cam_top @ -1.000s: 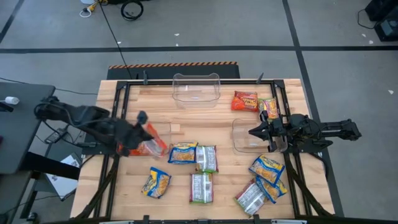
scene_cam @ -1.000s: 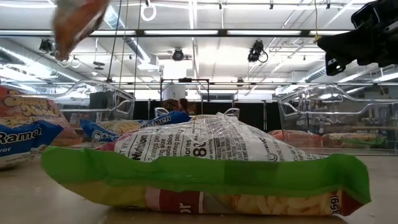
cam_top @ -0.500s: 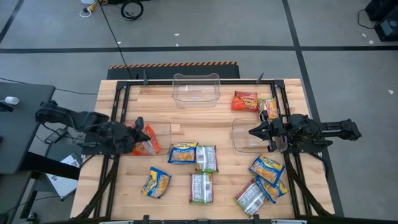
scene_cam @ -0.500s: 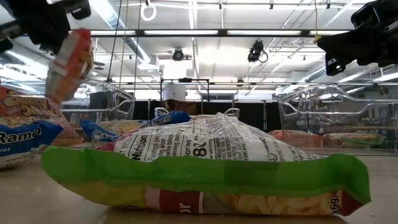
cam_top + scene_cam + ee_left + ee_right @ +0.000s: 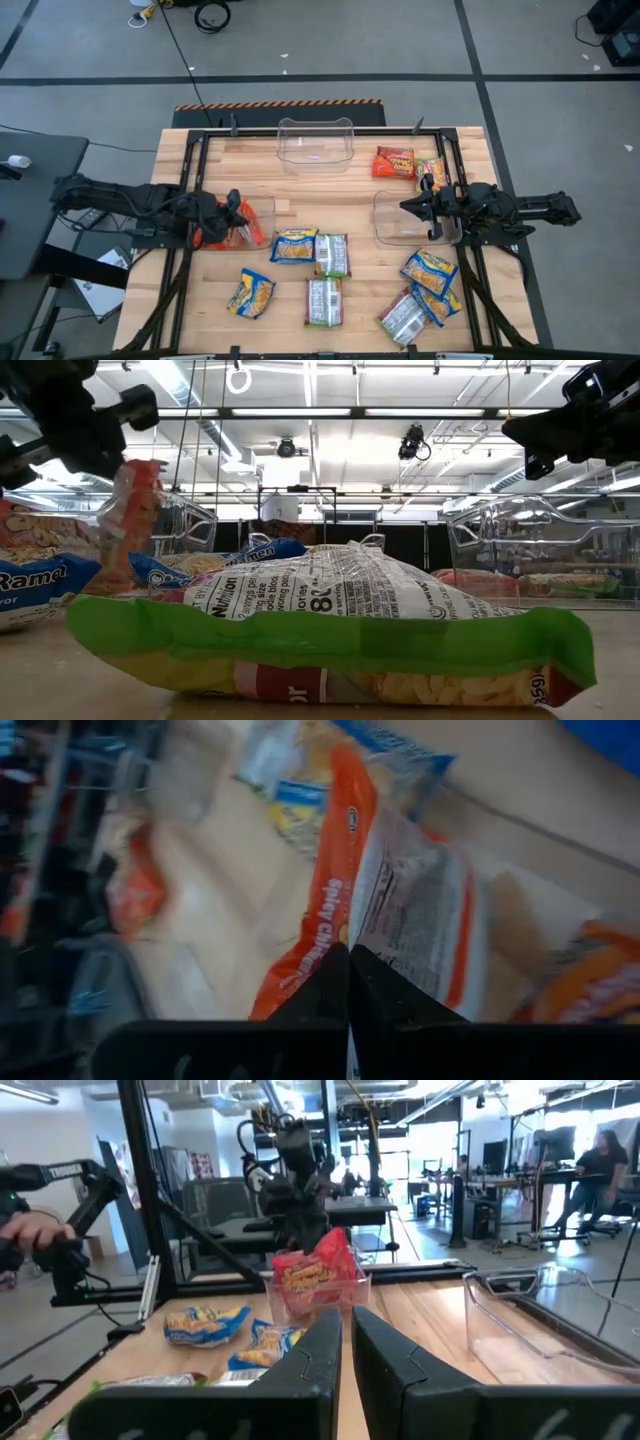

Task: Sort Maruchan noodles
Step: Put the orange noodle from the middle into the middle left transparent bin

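Observation:
The far orange-red packet [image 5: 393,161] is across from the bin of its kind [image 5: 246,224]. Next, my right gripper picks up the packet and passes it to my left gripper.
My left gripper [image 5: 228,208] is shut on an orange-red noodle packet [image 5: 238,230] over the clear bin [image 5: 262,208] at the table's left. In the right wrist view the packet's lower part [image 5: 315,1275] shows behind that bin's clear wall [image 5: 318,1302]. My right gripper [image 5: 405,208] is part open and empty above the clear bin [image 5: 395,222] at the right. Blue-and-yellow packets [image 5: 293,245] [image 5: 251,292] and silver-green packets [image 5: 332,254] [image 5: 323,300] lie flat mid-table. More packets [image 5: 430,272] lie at the near right. My left gripper pinches the orange-red packet's upper edge [image 5: 352,935] between its two fingers. The fingers come from above and from the table's left. The packet hangs upright below them [image 5: 135,510], its lower end down in the left bin.
A third clear bin [image 5: 315,143] stands at the far edge. One orange-red packet and one yellow-green-and-pink packet [image 5: 394,161] [image 5: 432,172] lie at the far right. A silver-green packet [image 5: 330,630] lies right before the low camera. Black frame rails [image 5: 190,180] run along both table sides.
My left gripper has gone down with the orange-red packet, toward the left bin. The packet, high and tilted a second ago, now hangs upright with its lower end in the bin.

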### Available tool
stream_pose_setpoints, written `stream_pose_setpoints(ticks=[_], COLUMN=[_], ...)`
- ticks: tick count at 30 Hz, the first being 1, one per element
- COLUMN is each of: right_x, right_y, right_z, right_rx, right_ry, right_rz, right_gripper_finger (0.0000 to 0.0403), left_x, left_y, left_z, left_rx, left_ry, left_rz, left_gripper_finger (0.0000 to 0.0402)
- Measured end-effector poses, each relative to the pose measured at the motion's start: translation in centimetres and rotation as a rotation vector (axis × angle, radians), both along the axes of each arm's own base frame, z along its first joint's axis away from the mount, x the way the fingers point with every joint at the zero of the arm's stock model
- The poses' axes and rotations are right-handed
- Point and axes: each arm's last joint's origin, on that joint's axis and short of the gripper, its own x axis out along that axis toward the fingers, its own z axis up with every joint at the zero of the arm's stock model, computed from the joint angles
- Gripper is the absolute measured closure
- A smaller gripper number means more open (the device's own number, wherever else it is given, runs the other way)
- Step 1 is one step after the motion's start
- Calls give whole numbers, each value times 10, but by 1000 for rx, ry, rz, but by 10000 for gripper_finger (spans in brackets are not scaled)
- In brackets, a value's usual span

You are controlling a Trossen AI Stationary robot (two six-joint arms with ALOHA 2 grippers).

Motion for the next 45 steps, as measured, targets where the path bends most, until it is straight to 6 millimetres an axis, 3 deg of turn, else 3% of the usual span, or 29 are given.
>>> stream_pose_setpoints(ticks=[7,14,19,24,28,36,45], right_x=[0,-2,-3,-3,-3,7,37], right_y=[0,0,0,0,-4,-7,-14], right_z=[2,9,13,16,16,13,52], right_rx=[58,-69,-80,-65,-39,-3,-33], right_ry=[-24,-97,-140,-164,-161,-13,260], right_rz=[8,-16,-26,-30,-141,-257,-450], right_gripper_finger=[369,369,369,369,369,369,367], left_x=[-8,-16,-15,-6,-4,-4,-4], left_y=[4,6,4,3,6,8,8], left_z=[-6,4,3,-8,-14,-15,-14], left_rx=[-66,-190,-262,-212,-134,-122,-239], left_ry=[117,243,333,358,402,387,363], left_rz=[96,249,245,227,286,402,543], left_gripper_finger=[396,398,398,393,392,388,333])
